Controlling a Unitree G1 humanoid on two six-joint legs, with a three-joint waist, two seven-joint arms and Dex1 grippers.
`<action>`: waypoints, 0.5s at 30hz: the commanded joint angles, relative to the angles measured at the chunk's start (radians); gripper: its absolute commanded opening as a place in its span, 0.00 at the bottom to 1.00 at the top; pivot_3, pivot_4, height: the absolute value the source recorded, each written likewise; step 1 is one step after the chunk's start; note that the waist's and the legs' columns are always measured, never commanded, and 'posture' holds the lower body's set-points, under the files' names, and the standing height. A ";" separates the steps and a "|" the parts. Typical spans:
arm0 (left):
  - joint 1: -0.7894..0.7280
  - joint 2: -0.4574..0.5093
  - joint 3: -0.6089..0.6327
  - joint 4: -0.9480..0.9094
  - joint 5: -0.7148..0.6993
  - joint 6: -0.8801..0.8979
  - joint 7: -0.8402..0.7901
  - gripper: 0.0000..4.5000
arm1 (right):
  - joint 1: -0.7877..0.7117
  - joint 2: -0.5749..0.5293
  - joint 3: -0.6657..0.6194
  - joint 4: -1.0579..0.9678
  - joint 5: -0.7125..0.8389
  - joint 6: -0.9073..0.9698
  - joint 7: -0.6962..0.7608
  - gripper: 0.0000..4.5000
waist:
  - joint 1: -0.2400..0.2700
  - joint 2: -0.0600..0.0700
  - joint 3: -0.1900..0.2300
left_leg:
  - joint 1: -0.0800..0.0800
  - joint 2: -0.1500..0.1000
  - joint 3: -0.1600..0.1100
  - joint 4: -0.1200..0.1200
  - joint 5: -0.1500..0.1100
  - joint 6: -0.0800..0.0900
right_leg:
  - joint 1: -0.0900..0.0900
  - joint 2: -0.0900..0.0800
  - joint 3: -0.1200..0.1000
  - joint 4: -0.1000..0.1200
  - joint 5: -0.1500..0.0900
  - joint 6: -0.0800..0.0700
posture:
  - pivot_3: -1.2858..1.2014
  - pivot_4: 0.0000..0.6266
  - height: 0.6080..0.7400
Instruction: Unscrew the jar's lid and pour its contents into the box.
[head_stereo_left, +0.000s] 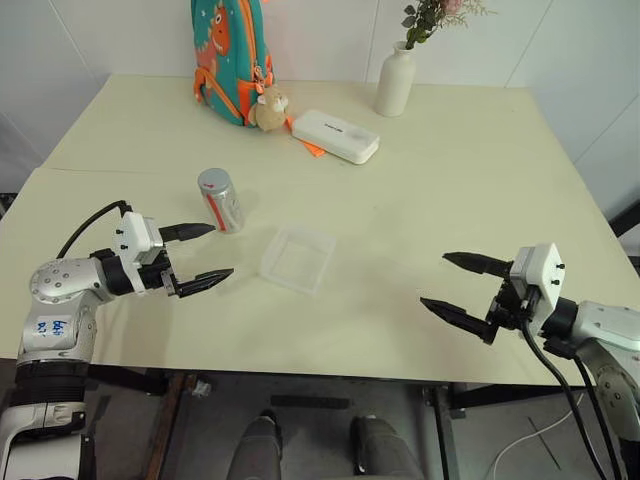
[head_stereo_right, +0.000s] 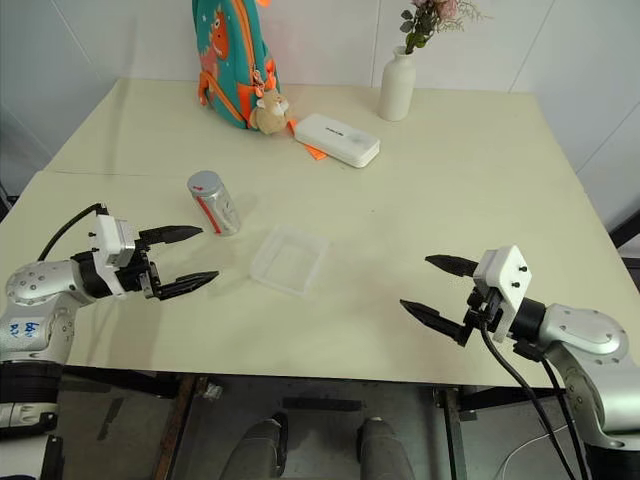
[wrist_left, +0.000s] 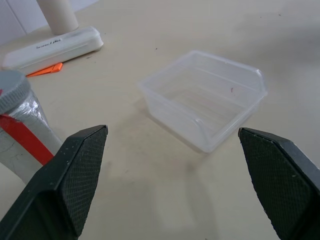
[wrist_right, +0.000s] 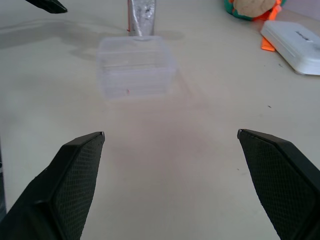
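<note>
I expect the ribbed lid to turn a little and stay on when I first twist it, because it sits close over the jar's neck.
The jar stands upright on the cream table, left of centre, greyish with a red-and-white label. Its silvery lid is on it. The contents are too small to make out. The clear box lies to the jar's right, near the table's middle. My left gripper hovers open just in front of the jar, fingers pointing toward the box, nothing between them. My right gripper is open at the table's front right, well apart from the box, fingers aimed left. The left wrist view has the jar and box ahead.
At the table's back stand a colourful backpack with a small plush toy, a white oblong case on an orange scrap, and a white flower vase. A seam in the tabletop runs inward from the left side.
</note>
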 joint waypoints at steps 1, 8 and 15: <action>0.029 0.025 0.055 -0.054 -0.006 0.003 0.032 0.99 | -0.037 0.005 0.024 -0.014 0.013 -0.006 0.006 1.00 | -0.001 0.000 0.000 | 0.000 0.000 0.000 0.000 0.000 0.000 | 0.000 0.000 0.000 0.000 0.000 0.000 | 0.52 0.24 1.00; 0.182 -0.058 0.160 -0.162 0.012 0.028 0.276 0.99 | -0.217 0.072 0.144 0.059 -0.005 -0.008 -0.006 1.00 | -0.010 0.000 0.000 | 0.000 0.001 0.002 0.000 0.000 0.000 | -0.001 0.000 0.002 0.000 0.001 0.000 | 0.52 0.24 1.00; 0.199 -0.294 0.164 -0.267 0.106 0.073 0.684 0.99 | -0.344 0.154 0.216 0.048 0.009 0.021 -0.033 1.00 | 0.006 -0.001 -0.001 | -0.001 0.001 0.002 0.003 0.000 0.000 | -0.001 0.000 0.003 0.000 0.002 0.002 | 0.52 0.24 1.00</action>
